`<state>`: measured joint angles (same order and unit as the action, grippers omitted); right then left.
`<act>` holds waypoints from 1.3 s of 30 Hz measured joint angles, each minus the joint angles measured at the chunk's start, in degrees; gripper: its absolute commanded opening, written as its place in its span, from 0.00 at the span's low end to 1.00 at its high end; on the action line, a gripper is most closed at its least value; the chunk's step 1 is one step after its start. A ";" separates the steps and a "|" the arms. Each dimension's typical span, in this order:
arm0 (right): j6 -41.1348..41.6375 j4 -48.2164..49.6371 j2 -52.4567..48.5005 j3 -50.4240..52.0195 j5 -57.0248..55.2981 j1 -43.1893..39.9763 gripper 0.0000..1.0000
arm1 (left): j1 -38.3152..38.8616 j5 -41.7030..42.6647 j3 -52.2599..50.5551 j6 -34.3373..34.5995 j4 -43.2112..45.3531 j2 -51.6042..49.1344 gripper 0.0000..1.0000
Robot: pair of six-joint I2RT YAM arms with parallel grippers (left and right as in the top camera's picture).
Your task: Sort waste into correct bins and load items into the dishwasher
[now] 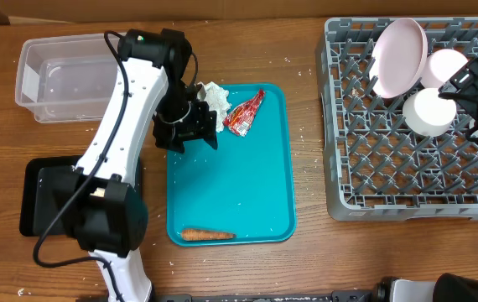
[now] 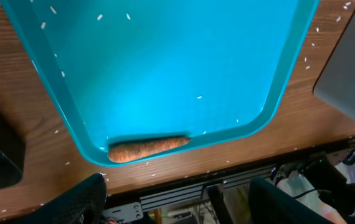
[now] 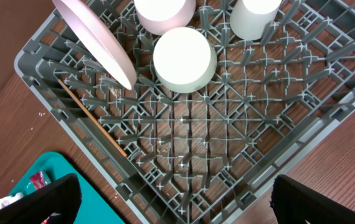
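Observation:
Next, my left gripper swings the carrot's thick end [image 1: 187,235] inward before sorting the carrot, since it lies tight along the teal tray's near rim [image 1: 209,242].
A crumpled white napkin [image 1: 214,94] and a red wrapper [image 1: 245,113] lie at the far end of the teal tray [image 1: 256,193]. The carrot [image 1: 208,236] lies at its near edge and shows in the left wrist view [image 2: 149,148]. My left gripper [image 1: 192,127] [image 2: 177,205] hovers open and empty over the tray's far left, beside the napkin. The plate [image 1: 398,57] [image 3: 96,37], two bowls [image 1: 429,111] [image 3: 184,59] [image 3: 164,12] and a cup [image 3: 252,15] stand in the grey rack [image 1: 390,184] [image 3: 277,143]. My right gripper [image 1: 474,92] [image 3: 184,205] is open and empty above the rack. The brown lump is out of view.
The clear tub [image 1: 63,75] stands at the far left. The black tray [image 1: 42,197] lies at the near left, partly under my left arm. Loose rice [image 2: 199,97] dots the teal tray and the wood around it. A thin wooden stick [image 3: 93,118] lies in the rack.

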<state>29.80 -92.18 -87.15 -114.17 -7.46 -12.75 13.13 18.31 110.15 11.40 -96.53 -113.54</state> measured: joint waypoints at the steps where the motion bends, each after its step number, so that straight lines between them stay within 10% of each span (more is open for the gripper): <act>1: -0.02 0.02 0.00 0.00 -0.02 0.00 1.00 | 0.04 -0.02 -1.01 0.00 0.13 1.03 0.76; 16: 0.00 0.04 0.00 0.00 -0.09 -0.02 1.00 | 1.88 -2.73 -34.95 5.05 13.53 36.65 0.94; 30: 0.02 0.04 0.00 0.00 -0.11 0.00 1.00 | 1.90 -2.62 -66.07 15.96 28.85 33.38 0.89; 33: -0.02 0.04 0.00 0.00 -0.09 0.00 1.00 | 1.90 -2.54 -67.21 16.70 31.67 31.12 0.80; 39: 0.02 0.02 0.00 0.00 -0.07 0.00 1.00 | 1.90 -2.38 -67.36 17.38 36.44 27.23 0.32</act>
<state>29.82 -92.16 -87.15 -114.17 -7.53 -12.75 15.03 15.92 42.78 28.77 -60.10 -86.30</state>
